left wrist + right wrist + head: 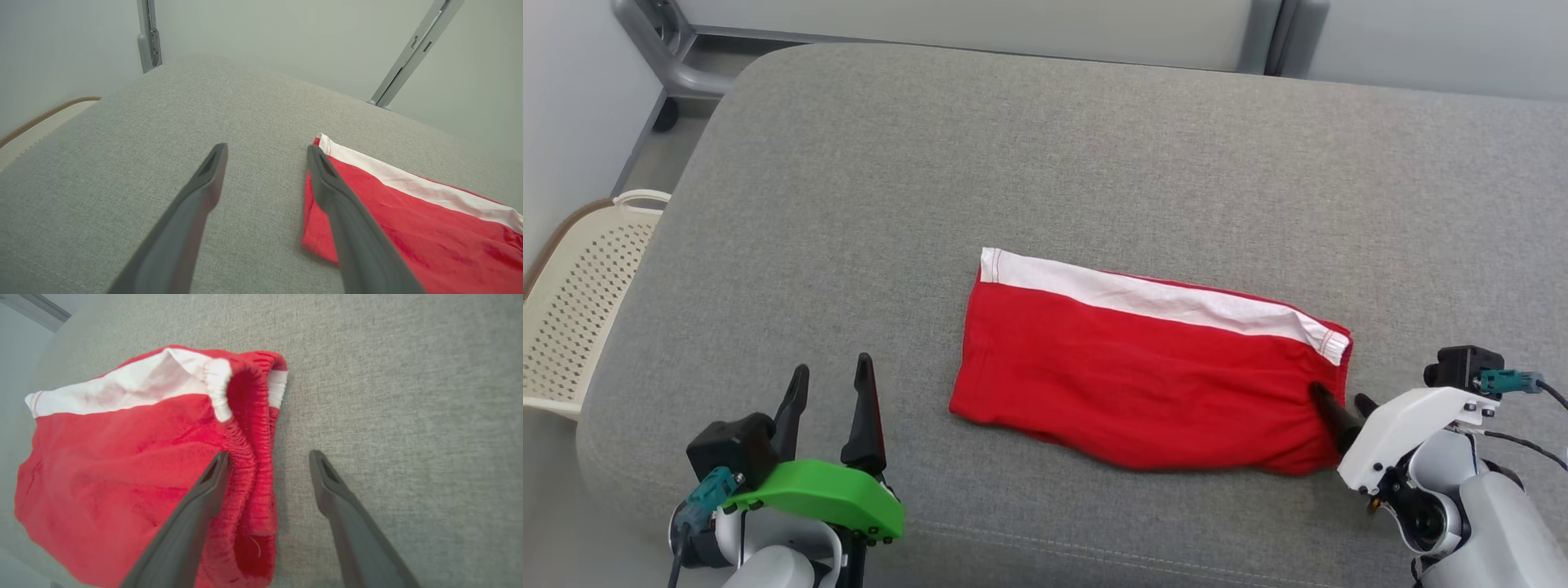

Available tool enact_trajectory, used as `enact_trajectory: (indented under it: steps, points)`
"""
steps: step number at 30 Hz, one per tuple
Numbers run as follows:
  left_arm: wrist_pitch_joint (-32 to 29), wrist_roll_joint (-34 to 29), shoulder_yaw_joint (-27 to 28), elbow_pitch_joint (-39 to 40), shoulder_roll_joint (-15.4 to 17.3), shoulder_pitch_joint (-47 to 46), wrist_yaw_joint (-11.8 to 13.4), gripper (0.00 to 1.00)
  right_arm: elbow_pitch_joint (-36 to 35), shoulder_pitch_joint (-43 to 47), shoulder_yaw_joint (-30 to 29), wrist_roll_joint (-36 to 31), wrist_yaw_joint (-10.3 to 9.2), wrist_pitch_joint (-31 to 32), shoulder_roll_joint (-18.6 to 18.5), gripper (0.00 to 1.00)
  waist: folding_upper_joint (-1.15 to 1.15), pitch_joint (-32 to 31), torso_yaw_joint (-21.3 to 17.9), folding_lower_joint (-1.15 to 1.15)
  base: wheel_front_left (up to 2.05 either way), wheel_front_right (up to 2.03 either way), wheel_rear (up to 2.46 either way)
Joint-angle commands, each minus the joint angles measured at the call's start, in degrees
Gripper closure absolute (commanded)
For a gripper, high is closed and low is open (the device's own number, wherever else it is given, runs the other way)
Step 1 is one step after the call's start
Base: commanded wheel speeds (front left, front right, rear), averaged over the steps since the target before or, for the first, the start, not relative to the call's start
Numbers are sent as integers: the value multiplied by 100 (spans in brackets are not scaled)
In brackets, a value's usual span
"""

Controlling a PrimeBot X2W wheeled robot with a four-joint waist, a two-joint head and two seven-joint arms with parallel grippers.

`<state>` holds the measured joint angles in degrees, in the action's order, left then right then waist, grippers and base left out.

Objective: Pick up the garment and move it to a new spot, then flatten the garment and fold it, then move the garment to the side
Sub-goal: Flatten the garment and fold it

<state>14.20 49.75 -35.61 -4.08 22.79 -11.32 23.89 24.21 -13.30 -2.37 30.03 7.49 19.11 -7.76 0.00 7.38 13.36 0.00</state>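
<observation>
The garment (1140, 367) will drag along and stay folded when I pull it, because the waistband's folded layers (256, 475) are stacked between my right gripper's fingers.
The garment (1143, 376) is a pair of red shorts with a white side stripe, folded into a flat rectangle on the grey cushion (1045, 163). My right gripper (1342, 398) stands open at the garment's right end, one finger over the gathered red waistband (249, 473), the other over bare cushion. In the right wrist view the gripper (267, 457) straddles that waistband edge. My left gripper (832, 376) is open to the left of the garment, apart from it. In the left wrist view the left gripper (265, 150) sits beside the garment's left edge (408, 216), nothing between its fingers.
A cream perforated basket (572, 302) stands on the floor off the cushion's left edge. A grey metal frame (670, 57) runs behind the cushion at the far left. Bare grey cushion stretches behind and to both sides of the garment.
</observation>
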Motion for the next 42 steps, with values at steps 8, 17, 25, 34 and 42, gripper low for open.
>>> enact_trajectory:
  steps: [8, 17, 25, 34, 42]
  points:
    - [-20, -47, -36, -39, 47, 68, -32, 0, 469, -236, 99, 755, -1, -70, -30, 62, 0, -1, 95, 0, 0, 0, 0]
    - [-76, -66, -67, -11, 114, 104, 3, 0, 535, -523, 481, 1467, -1, -16, -381, 100, 0, -83, -130, 0, 0, 0, 0]
    - [-114, -112, -108, 121, 155, 42, 12, 0, 337, -721, 496, 1974, -1, 457, -971, 100, 0, -97, -469, 0, 0, 0, 0]
    - [-167, -125, -179, 226, 125, -104, -35, 0, 388, -751, 149, 1681, -1, 1134, -1820, 100, 0, -37, -872, 0, 0, 0, 0]
    - [-137, -33, -112, 226, 94, -144, -88, 0, -197, -982, 83, 1263, -1, 1793, -1498, 100, 0, 17, -1115, 0, 0, 0, 0]
